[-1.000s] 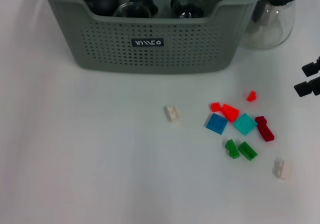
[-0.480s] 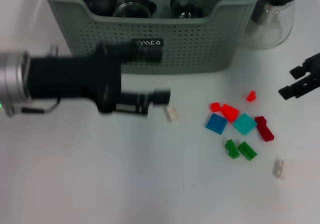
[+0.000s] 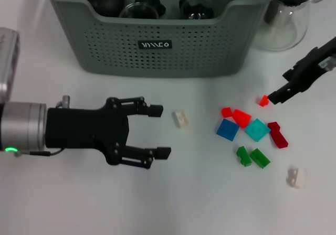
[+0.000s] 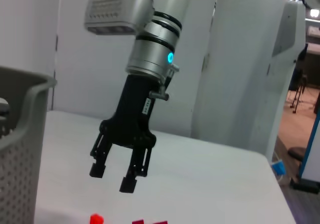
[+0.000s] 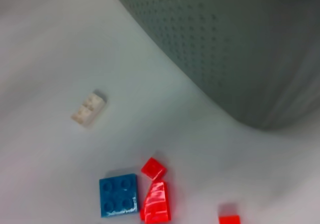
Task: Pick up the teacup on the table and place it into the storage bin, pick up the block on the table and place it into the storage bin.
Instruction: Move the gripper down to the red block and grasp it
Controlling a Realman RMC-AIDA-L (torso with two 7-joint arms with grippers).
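Observation:
The lone small red block (image 3: 263, 100) is clear of the cluster, so my right gripper should keep lowering its open fingers until they are around that block, and then close.
The grey-green storage bin (image 3: 157, 51) stands at the back and holds three dark glass teacups (image 3: 139, 4). Loose blocks lie on the table in front of it. A white block (image 3: 181, 118) lies alone, also seen in the right wrist view (image 5: 88, 108). My left gripper (image 3: 160, 131) is open, level with the table, its fingertips just left of that white block. My right gripper (image 3: 275, 96) comes in from the right beside a small red block (image 3: 263, 100). In the left wrist view the right gripper (image 4: 112, 178) is open and empty.
A cluster of blocks lies right of centre: blue (image 3: 227, 129), teal (image 3: 257, 130), red wedge (image 3: 242, 117), dark red (image 3: 277, 135), two green (image 3: 252, 157) and another white one (image 3: 295, 177). A clear glass pot (image 3: 286, 20) stands right of the bin.
My left arm came into view, then came down with its gripper open beside the white block. My right gripper moved inward to the small red block.

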